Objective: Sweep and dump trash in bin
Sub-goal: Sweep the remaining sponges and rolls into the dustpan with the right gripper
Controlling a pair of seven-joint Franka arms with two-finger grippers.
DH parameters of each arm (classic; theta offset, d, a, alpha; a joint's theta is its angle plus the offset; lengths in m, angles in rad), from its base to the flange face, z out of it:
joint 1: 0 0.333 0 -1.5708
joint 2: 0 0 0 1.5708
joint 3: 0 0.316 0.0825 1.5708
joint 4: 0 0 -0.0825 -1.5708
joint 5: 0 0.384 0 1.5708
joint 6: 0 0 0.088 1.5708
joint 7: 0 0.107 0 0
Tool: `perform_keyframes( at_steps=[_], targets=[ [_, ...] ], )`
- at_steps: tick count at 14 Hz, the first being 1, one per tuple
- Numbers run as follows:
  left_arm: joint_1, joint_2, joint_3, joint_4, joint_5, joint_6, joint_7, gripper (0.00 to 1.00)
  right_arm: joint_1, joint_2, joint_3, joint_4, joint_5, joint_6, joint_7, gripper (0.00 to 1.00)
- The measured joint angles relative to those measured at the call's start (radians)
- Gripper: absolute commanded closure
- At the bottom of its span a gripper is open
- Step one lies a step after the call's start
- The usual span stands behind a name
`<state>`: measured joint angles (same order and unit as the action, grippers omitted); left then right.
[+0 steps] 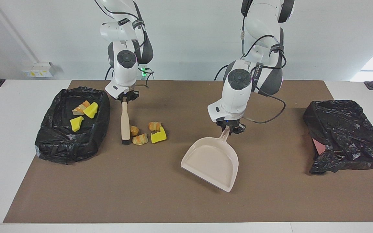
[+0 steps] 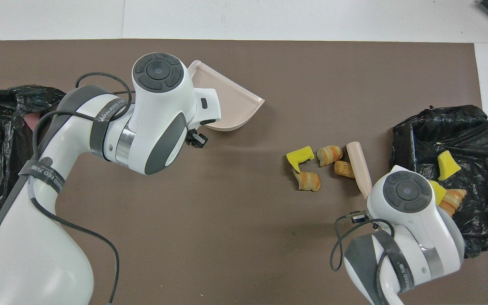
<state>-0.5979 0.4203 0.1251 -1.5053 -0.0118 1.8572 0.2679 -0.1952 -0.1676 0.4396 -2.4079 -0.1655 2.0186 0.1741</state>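
Note:
The brush is on the bin's side (image 1: 125,141) of the loose trash, so my right gripper should sweep back toward the dustpan's opening (image 1: 205,177), and my left gripper should move the dustpan's opening closer.
My right gripper (image 1: 124,98) is shut on the beige handle of a brush (image 1: 125,121), whose bristle end stands on the mat between the bin and the loose trash. One yellow wedge (image 1: 158,136) and three bread-like chunks (image 1: 140,139) lie there; they also show in the overhead view (image 2: 309,181). My left gripper (image 1: 230,128) is shut on the handle of the beige dustpan (image 1: 210,161), held low over the mid mat with its mouth slanted toward the right arm's end. The black-lined bin (image 1: 104,106) holds two yellow wedges (image 1: 76,123) and a bread chunk.
A second crumpled black bag (image 1: 345,136) with something pink under it lies at the left arm's end of the brown mat. The white table edge surrounds the mat. The left arm's cable hangs near the dustpan handle.

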Motion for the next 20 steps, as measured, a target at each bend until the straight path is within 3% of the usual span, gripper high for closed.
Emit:
perform_keyframes(
  at_steps=[4, 7, 10, 13, 15, 17, 20],
  targets=[
    [0.0, 0.0, 0.001, 0.0, 0.005, 0.013, 0.271, 1.0, 0.048, 0.055, 0.001, 0.03, 0.083, 0.036, 0.008, 1.0],
    [-0.003, -0.001, -0.002, -0.002, 0.091, 0.007, 0.447, 1.0, 0.065, 0.065, 0.002, 0.052, 0.092, 0.033, 0.054, 1.0],
    [-0.025, -0.024, -0.003, -0.054, 0.122, -0.004, 0.56, 1.0, 0.073, 0.056, 0.001, 0.097, 0.091, -0.056, 0.124, 1.0],
    [-0.068, -0.086, -0.005, -0.174, 0.161, 0.019, 0.576, 1.0, 0.07, 0.022, -0.003, 0.076, 0.089, -0.098, 0.126, 1.0],
    [-0.112, -0.152, -0.006, -0.304, 0.206, 0.1, 0.558, 1.0, 0.056, 0.015, -0.003, 0.056, 0.087, -0.082, 0.1, 1.0],
    [-0.137, -0.209, -0.007, -0.406, 0.225, 0.169, 0.499, 1.0, 0.038, 0.041, -0.004, 0.043, 0.087, -0.013, 0.083, 1.0],
    [-0.153, -0.248, -0.007, -0.461, 0.226, 0.19, 0.427, 1.0, 0.043, 0.106, 0.001, 0.063, 0.087, 0.046, 0.048, 1.0]
  ],
)
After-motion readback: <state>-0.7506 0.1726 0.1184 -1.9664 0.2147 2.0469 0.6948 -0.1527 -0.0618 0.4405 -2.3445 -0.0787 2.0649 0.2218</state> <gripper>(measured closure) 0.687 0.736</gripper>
